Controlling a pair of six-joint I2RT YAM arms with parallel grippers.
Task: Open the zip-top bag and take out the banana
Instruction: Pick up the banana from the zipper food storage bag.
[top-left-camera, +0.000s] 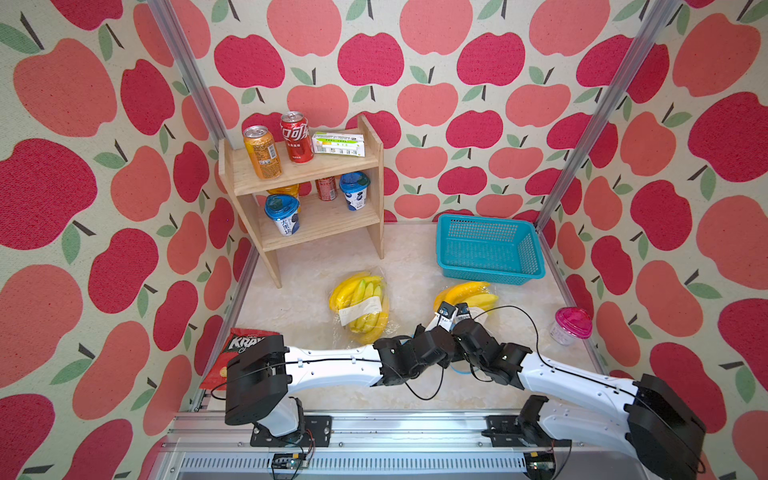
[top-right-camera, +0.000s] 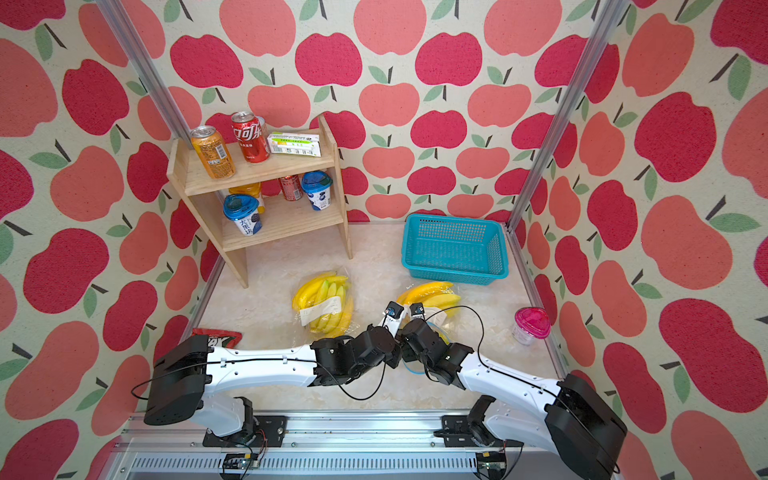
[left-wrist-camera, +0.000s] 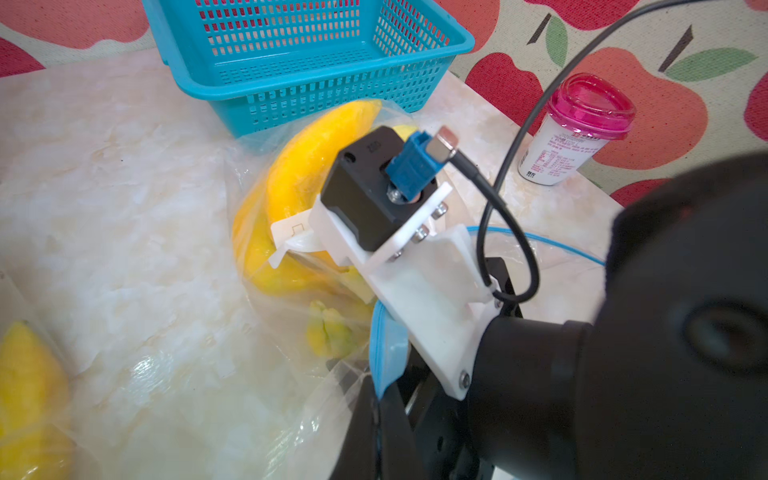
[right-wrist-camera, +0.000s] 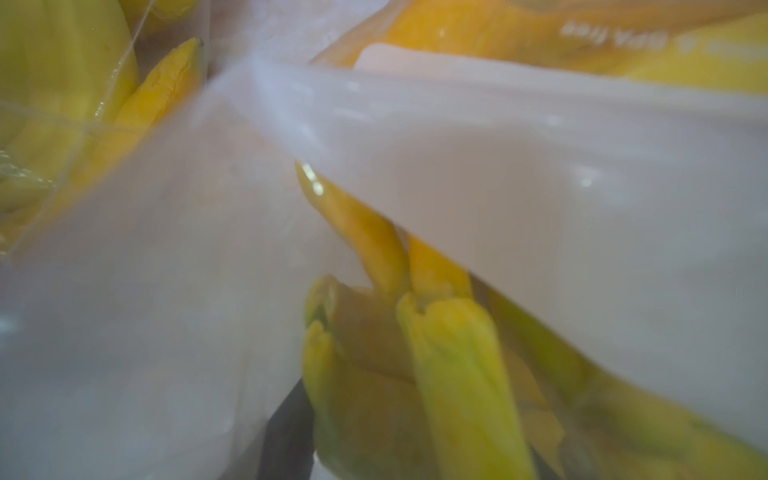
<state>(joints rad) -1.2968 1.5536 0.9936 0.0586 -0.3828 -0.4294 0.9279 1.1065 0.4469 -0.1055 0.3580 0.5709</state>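
My left gripper holds the blue zip strip (left-wrist-camera: 387, 345) up while my right gripper is inside the bag, so my left gripper should keep its hold there until my right gripper takes the banana (right-wrist-camera: 460, 360) out.
The clear zip-top bag (left-wrist-camera: 291, 374) lies on the marble table in front of the basket, with a yellow banana (top-left-camera: 465, 291) bunch inside it. Both wrists meet over its near end in both top views. My left gripper (left-wrist-camera: 384, 419) is shut on the bag's blue zip strip (left-wrist-camera: 388, 345), holding the mouth up. My right gripper (right-wrist-camera: 411, 449) is inside the bag's mouth, with the greenish banana crown (right-wrist-camera: 449, 353) between its jaws. One dark finger (right-wrist-camera: 286, 436) stands just beside the crown; the other is mostly hidden. The jaws stand apart.
A second bag of bananas (top-left-camera: 361, 307) lies to the left. A teal basket (top-left-camera: 488, 249) stands behind and a pink-lidded cup (top-left-camera: 571, 326) at the right edge. A wooden shelf (top-left-camera: 307, 166) of cans stands back left, and a red chips bag (top-left-camera: 241, 345) lies front left.
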